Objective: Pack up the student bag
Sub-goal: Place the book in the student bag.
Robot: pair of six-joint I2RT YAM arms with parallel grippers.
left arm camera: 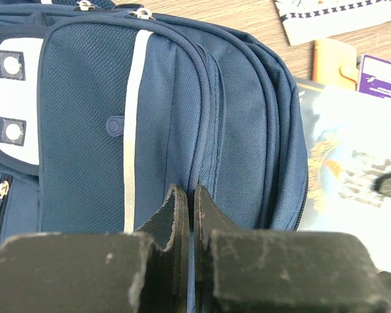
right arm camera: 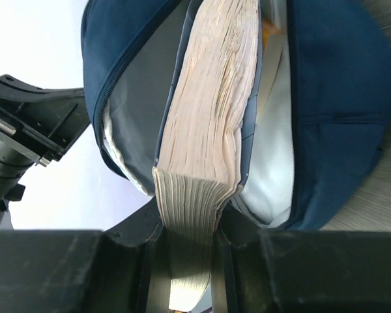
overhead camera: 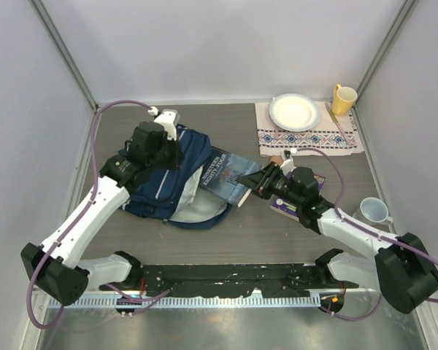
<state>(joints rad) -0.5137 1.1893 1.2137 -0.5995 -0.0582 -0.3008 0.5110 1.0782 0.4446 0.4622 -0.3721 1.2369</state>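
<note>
The dark book's far end (overhead camera: 210,165) is inside the bag's opening (overhead camera: 198,195). My right gripper should keep pushing until the book's near end goes past the bag's rim, and let go there.
The student bag (overhead camera: 160,191), navy blue with a pale stripe, lies on its side at the table's left-centre, its mouth facing right and its light grey lining (right arm camera: 140,98) showing. My left gripper (overhead camera: 172,154) is above the bag's top edge and is shut, pinching a fold of the bag's fabric (left arm camera: 234,130) between its fingertips (left arm camera: 188,193). A thick dark-covered book (overhead camera: 223,173) is tilted, its far end inside the bag's mouth. My right gripper (overhead camera: 251,179) is shut on the near end, with the cream page edges (right arm camera: 208,124) between its jaws (right arm camera: 190,218).
A patterned placemat (overhead camera: 350,138) at the back right carries a white plate (overhead camera: 295,111) and a yellow mug (overhead camera: 343,99). A white and blue cup (overhead camera: 374,211) stands near the right wall. A purple item (overhead camera: 286,208) lies under my right arm, an orange one (left arm camera: 332,62) beside it.
</note>
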